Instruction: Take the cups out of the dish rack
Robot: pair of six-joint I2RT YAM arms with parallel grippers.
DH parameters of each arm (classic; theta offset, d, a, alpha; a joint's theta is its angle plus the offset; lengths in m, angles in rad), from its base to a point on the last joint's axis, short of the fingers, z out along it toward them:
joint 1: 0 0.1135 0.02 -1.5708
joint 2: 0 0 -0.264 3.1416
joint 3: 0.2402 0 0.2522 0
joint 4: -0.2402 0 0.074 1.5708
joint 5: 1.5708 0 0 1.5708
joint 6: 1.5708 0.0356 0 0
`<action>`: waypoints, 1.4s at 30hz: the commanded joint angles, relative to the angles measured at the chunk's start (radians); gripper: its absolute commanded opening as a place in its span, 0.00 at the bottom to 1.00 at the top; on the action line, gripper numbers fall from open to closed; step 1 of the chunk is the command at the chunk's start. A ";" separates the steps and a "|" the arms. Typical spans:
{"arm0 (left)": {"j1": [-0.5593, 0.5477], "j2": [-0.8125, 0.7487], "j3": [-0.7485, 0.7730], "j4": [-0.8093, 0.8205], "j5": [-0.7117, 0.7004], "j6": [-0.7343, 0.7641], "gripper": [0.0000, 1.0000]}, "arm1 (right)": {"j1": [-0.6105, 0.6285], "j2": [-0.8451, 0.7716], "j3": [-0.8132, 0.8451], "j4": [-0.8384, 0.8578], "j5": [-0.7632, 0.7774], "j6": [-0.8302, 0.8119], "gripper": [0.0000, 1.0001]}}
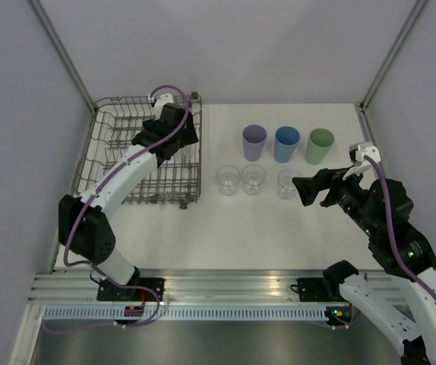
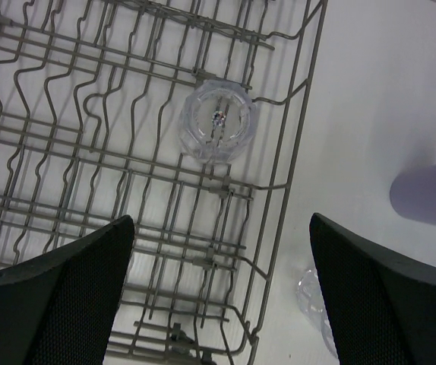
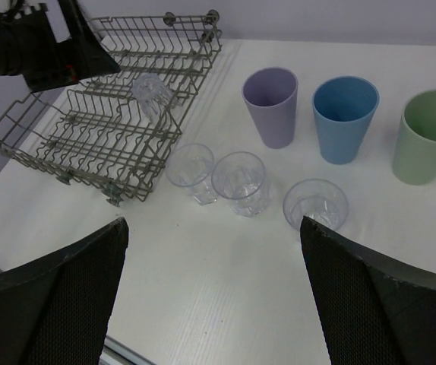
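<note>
The clear cup in the rack is upside down and far from my right gripper. Next, my left gripper takes its base, tips it and hands it over.
The grey wire dish rack stands at the back left. One clear cup sits upside down in it near its right wall, and also shows in the right wrist view. My left gripper hovers over the rack, open and empty, with that cup ahead of its fingers. On the table stand a lilac cup, a blue cup, a green cup and three clear cups. My right gripper is open and empty, just right of the clear row.
The rack's right wall runs between the racked cup and the table cups. The nearest clear table cup stands just outside that wall. White enclosure walls close the back and sides. A metal rail runs along the near edge.
</note>
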 commanded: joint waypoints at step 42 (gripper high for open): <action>0.163 0.482 0.342 0.005 0.253 0.257 0.22 | -0.001 -0.111 -0.020 -0.020 -0.147 -0.027 0.98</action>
